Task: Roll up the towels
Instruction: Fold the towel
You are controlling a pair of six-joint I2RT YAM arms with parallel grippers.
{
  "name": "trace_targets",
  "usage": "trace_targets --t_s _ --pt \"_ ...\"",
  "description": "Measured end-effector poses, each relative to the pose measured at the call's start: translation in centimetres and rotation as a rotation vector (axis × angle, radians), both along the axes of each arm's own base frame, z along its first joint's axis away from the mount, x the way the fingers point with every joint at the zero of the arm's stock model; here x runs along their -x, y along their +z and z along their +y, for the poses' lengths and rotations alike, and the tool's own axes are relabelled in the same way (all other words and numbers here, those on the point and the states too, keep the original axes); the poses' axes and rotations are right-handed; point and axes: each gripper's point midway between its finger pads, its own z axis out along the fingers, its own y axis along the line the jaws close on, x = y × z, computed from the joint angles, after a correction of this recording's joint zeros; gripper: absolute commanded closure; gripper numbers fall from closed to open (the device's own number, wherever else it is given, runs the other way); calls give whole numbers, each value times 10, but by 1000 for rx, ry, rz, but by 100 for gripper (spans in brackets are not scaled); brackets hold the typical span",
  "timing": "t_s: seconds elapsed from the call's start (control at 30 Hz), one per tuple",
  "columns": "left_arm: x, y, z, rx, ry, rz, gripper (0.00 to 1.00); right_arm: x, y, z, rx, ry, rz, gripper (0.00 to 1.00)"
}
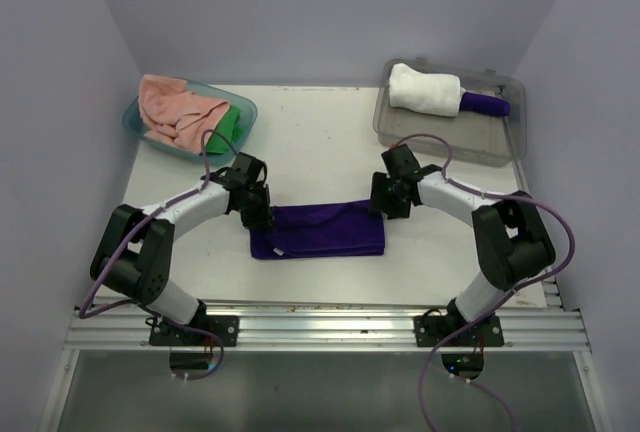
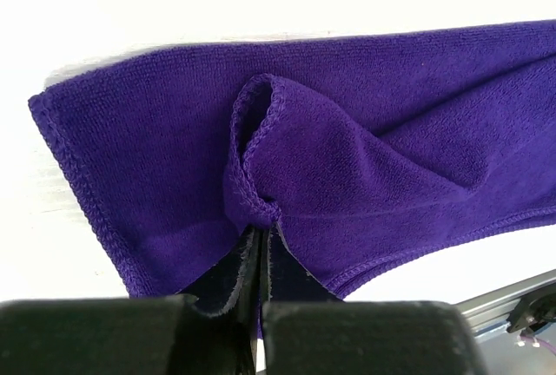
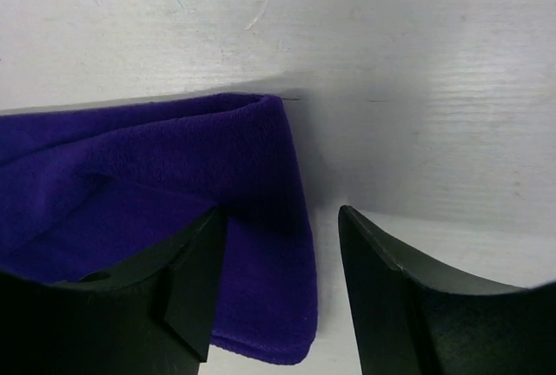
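My left gripper should hold the fold's end while my right gripper straightens the fold's middle (image 1: 336, 212), because the purple towel's upper fold (image 2: 417, 162) runs at a slant away from the towel's far edge.
A dark purple towel (image 1: 320, 232) lies folded into a long strip across the middle of the table. My left gripper (image 1: 262, 214) sits at its left end. In the left wrist view the gripper (image 2: 261, 232) is shut on a bunched-up fold of the towel (image 2: 391, 132). My right gripper (image 1: 385, 202) hovers at the strip's right end. In the right wrist view it (image 3: 282, 219) is open, with the towel's folded end (image 3: 130, 167) partly between the fingers and not pinched. A pink towel (image 1: 175, 112) and a green towel (image 1: 232, 122) lie loose in the tub. A rolled white towel (image 1: 425, 90) lies in the tray.
The teal tub (image 1: 140, 130) stands at the back left corner. The clear grey tray (image 1: 500, 137) stands at the back right, with a small purple roll (image 1: 485, 104) beside the white towel. The table's front edge runs just behind the arm bases.
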Motion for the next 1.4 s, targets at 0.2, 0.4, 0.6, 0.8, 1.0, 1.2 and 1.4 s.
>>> trace_targets --t_s 0.2,0.4,0.6,0.8,1.0,1.2,1.4 --pt "-2 7 -1 10 6 -20 100 1 -16 6 -33 18 28 92" --pt "-18 52 -6 52 21 -139 100 -1 -10 4 -41 -9 6 100" --pt "-27 92 -6 85 33 -251 100 -4 2 5 -54 -10 -27 96" --pt "-5 46 18 17 81 -164 100 -3 0 4 -49 -15 -19 56" --pt "21 2 43 -50 146 -33 100 -2 4 1 -24 -11 -35 53" --pt "15 6 43 -46 157 -63 100 -1 35 35 19 96 -126 49" --pt "14 6 43 -46 158 -66 100 -7 52 109 8 259 -187 49"
